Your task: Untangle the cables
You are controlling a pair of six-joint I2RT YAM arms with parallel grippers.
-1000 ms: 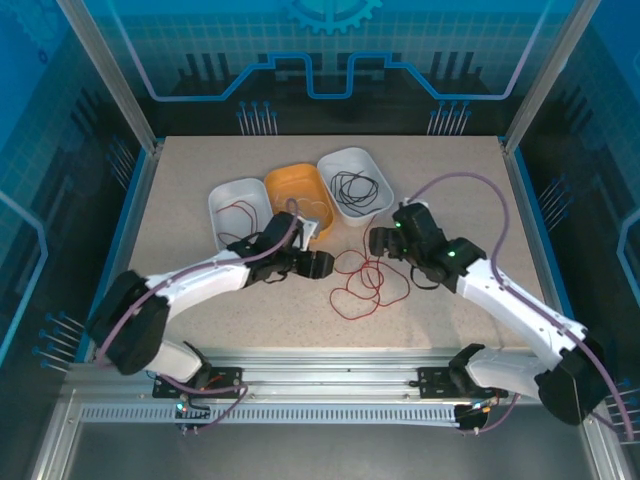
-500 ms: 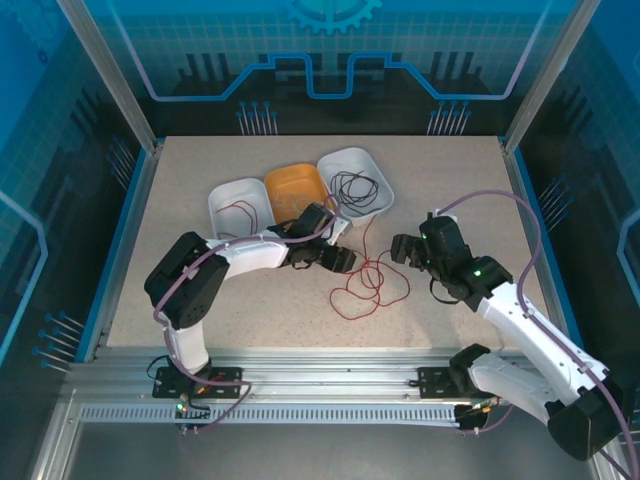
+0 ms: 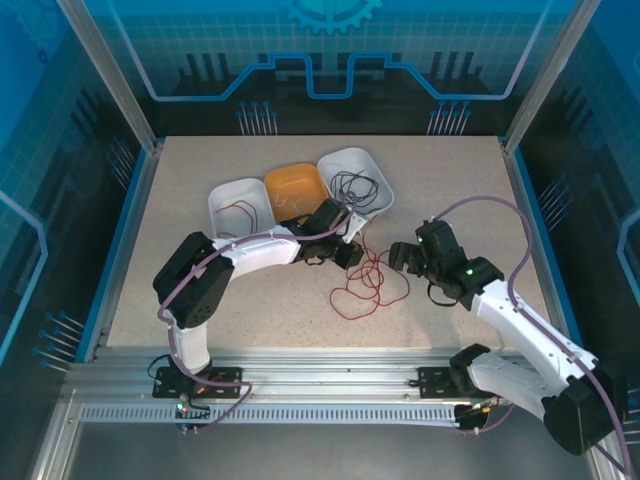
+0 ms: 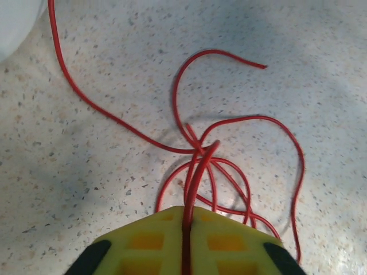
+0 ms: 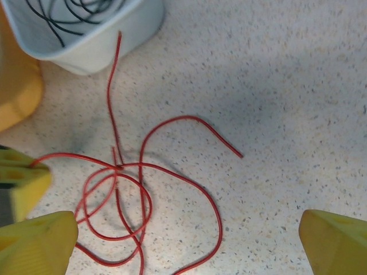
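Observation:
My gripper will make the red loops (image 5: 151,207) come apart into separate cables when it lifts a strand of cable and carries it away, because several loose red cable ends (image 5: 241,156) stick out.
A red cable (image 3: 368,282) lies in loose crossing loops on the speckled table between the two arms. My left gripper (image 3: 349,253) is at the loops' left edge. In the left wrist view its yellow fingers (image 4: 143,240) are pressed together with a red cable (image 4: 198,166) strand pinched between them at the left gripper (image 4: 187,211). My right gripper (image 3: 399,256) hovers just right of the loops. It is the right gripper (image 5: 186,243) with jaws wide apart above the red cable (image 5: 172,167), touching nothing. A black cable (image 3: 356,186) sits coiled in the right white tray.
Three trays stand behind the loops: a white tray (image 3: 222,200) holding a thin red wire (image 3: 241,211), an orange tray (image 3: 282,180), and a white tray (image 3: 374,166). That right white tray (image 5: 123,31) and the orange tray (image 5: 17,86) lie close ahead of the right gripper.
My left gripper has moved right to the red loops and shut on a strand. The right gripper has drawn back to the right and stayed open.

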